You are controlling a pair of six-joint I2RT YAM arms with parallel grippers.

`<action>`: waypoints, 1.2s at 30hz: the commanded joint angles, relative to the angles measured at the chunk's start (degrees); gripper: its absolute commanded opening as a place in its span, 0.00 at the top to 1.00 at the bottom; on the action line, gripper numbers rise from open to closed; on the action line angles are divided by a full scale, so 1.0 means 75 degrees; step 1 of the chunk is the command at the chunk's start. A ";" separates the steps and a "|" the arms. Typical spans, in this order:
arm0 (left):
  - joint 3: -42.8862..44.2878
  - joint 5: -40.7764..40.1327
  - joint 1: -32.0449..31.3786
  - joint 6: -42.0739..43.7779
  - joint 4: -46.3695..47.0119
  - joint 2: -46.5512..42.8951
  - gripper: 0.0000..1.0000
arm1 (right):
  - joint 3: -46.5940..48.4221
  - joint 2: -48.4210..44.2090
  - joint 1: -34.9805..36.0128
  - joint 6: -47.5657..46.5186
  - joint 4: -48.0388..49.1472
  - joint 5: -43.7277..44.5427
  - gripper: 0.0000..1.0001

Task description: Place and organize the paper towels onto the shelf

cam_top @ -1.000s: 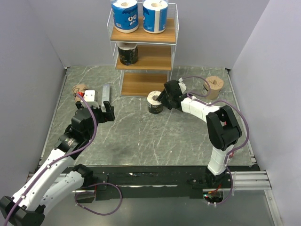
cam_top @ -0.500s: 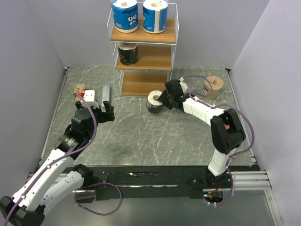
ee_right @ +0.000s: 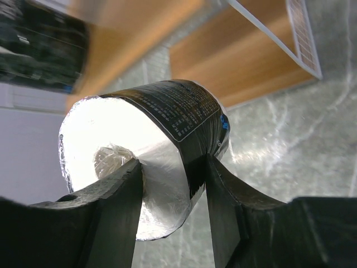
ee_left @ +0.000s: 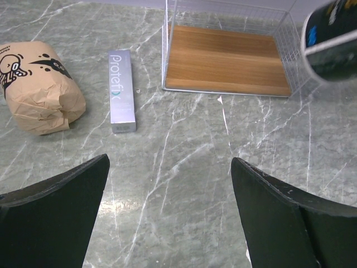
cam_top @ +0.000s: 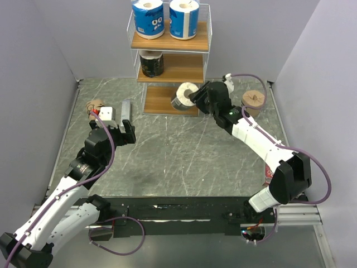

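The middle level is open beside the standing black roll [cam_top: 152,64], so my right gripper should go on carrying its black roll there until that roll sits on the board [cam_top: 183,68].
My right gripper [cam_top: 192,99] is shut on a black paper towel roll [cam_top: 183,96], lifted off the table in front of the shelf [cam_top: 170,101]. In the right wrist view one finger [ee_right: 120,195] sits in the roll's [ee_right: 167,117] centre hole and the other presses its wrapper. Two blue-and-white rolls [cam_top: 148,18] [cam_top: 184,18] stand on the top tier. A second black roll [cam_top: 151,63] stands on the middle tier. A brown paper package lies at the far left, a tan roll at the far right. My left gripper [cam_top: 126,133] hangs open over bare table.
A flat grey box [ee_left: 122,90] lies beside the brown paper package [ee_left: 39,86], left of the shelf's bottom board [ee_left: 226,58]. Grey walls close in the table on three sides. Something small and red [cam_top: 267,175] shows beside the right arm's elbow.
My right gripper closed tighter on the black roll, lifted it off the table and carried it up toward the shelf. The left arm has not moved.
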 commanded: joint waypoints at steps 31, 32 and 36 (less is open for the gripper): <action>0.0166 -0.0163 -0.0048 -0.0098 0.0261 -0.0371 0.04 | 0.4547 0.2171 0.0292 0.0486 -0.0144 0.2500 0.52; 0.0178 -0.0163 -0.0048 -0.0098 0.0249 -0.0382 0.04 | 0.4699 0.2264 0.0292 0.0487 -0.0156 0.2535 0.52; 0.0189 -0.0268 -0.0072 -0.0087 0.0237 -0.0418 0.04 | 0.4864 0.2382 0.0316 0.0545 -0.0087 0.2688 0.42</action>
